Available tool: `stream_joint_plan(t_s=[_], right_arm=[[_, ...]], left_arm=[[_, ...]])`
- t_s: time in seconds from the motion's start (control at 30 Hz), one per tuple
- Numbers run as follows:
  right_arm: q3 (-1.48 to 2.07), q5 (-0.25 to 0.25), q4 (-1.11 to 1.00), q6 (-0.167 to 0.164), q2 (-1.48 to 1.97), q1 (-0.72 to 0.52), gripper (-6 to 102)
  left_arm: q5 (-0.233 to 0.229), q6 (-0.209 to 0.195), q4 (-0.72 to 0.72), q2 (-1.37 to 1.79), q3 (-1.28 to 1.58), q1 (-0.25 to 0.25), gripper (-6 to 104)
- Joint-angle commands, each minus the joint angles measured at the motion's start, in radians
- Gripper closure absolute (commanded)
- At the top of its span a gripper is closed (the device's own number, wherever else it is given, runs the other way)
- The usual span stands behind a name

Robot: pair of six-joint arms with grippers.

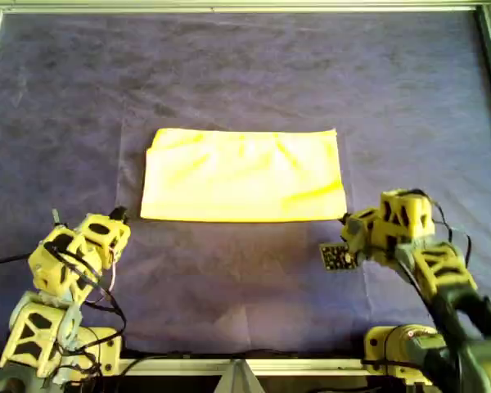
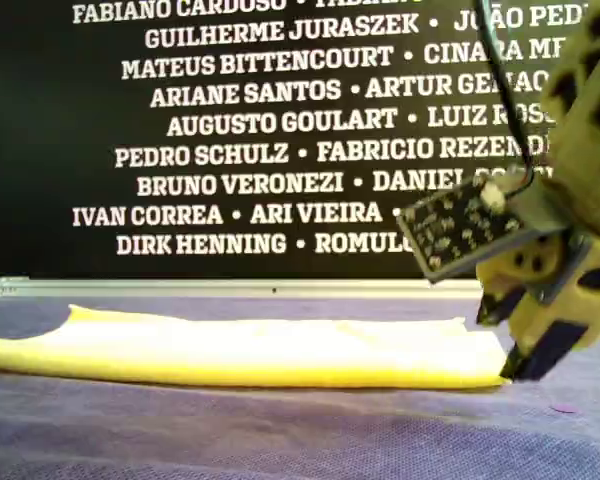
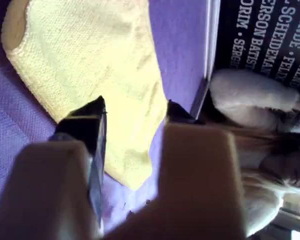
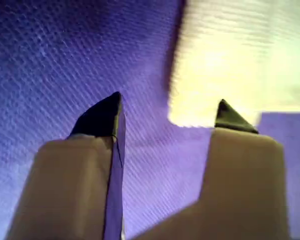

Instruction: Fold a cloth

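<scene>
The yellow cloth lies flat and doubled. Both layers will fold over together and the cloth's other end will stay in place when I carry the cloth's corner across.
The yellow cloth lies flat on the purple table sheet as a wide rectangle, doubled over, with light creases. It shows as a low yellow strip in the exterior view. My left gripper hovers just off the cloth's near corner at the overhead view's left, open, with the cloth ahead of its jaws. My right gripper is at the other near corner, open and empty, one fingertip at the cloth's corner. The exterior view shows it touching down beside the cloth's end.
A metal frame borders the table sheet on all sides. A small circuit board hangs off the right arm. A dark banner with white names stands behind the table's far edge.
</scene>
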Motion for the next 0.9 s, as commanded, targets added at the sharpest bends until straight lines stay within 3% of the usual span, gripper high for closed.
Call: stream_joint_plan(t_s=[0.0, 0.33, 0.6, 0.7, 0.87], right_arm=[[-0.141, -0.008, -0.044, 0.0, -0.112, 0.009, 13], [-0.417, -0.005, -0.026, 0.003, -0.419, 0.009, 11], [-0.474, -0.006, -0.023, -0.003, -0.46, 0.009, 14], [-0.472, -0.006, -0.023, 0.003, -0.459, 0.009, 26], [-0.472, -0.008, -0.029, 0.005, -0.456, 0.008, 59]], left_arm=[[-0.002, 0.003, 0.0, 0.018, -0.014, 0.018, 54], [-0.002, 0.003, 0.0, 0.018, -0.014, 0.012, 55], [-0.002, 0.003, 0.0, 0.018, -0.014, 0.006, 55], [-0.002, 0.003, 0.0, 0.018, -0.014, 0.006, 55], [-0.002, 0.003, 0.0, 0.018, -0.014, 0.006, 55]])
